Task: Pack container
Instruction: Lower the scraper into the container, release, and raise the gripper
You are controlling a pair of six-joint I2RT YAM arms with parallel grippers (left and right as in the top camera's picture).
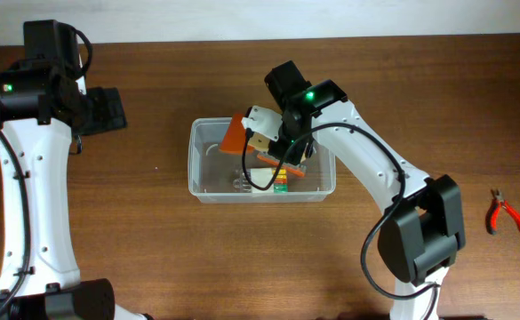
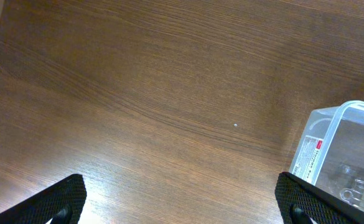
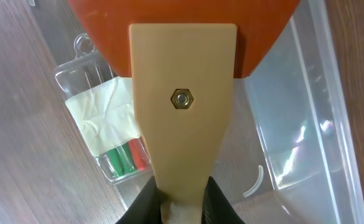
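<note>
The scraper's orange blade (image 1: 233, 136) and tan handle are inside the container's sides. My right gripper should carry on lowering the scraper and let go of it on the clear pack (image 1: 261, 180).
The clear plastic container (image 1: 208, 164) stands at the table's middle; its corner shows in the left wrist view (image 2: 350, 143) and its wall in the right wrist view (image 3: 318, 124). My right gripper (image 1: 276, 142) (image 3: 180, 193) hangs over it, shut on the tan handle of a scraper (image 3: 183, 124) whose orange blade (image 1: 234, 136) points to the container's back left. Below the scraper, inside the container, lies a clear pack with green and red pieces (image 3: 116, 143) (image 1: 280, 184). Off to the container's left, my left gripper (image 1: 104, 111) (image 2: 182, 199) is wide open above bare wood.
Red-handled pliers (image 1: 505, 212) lie on the table far to the right. The clear pack (image 1: 242, 184) rests on the container's floor near its front wall. The tabletop (image 2: 169, 93) is brown wood.
</note>
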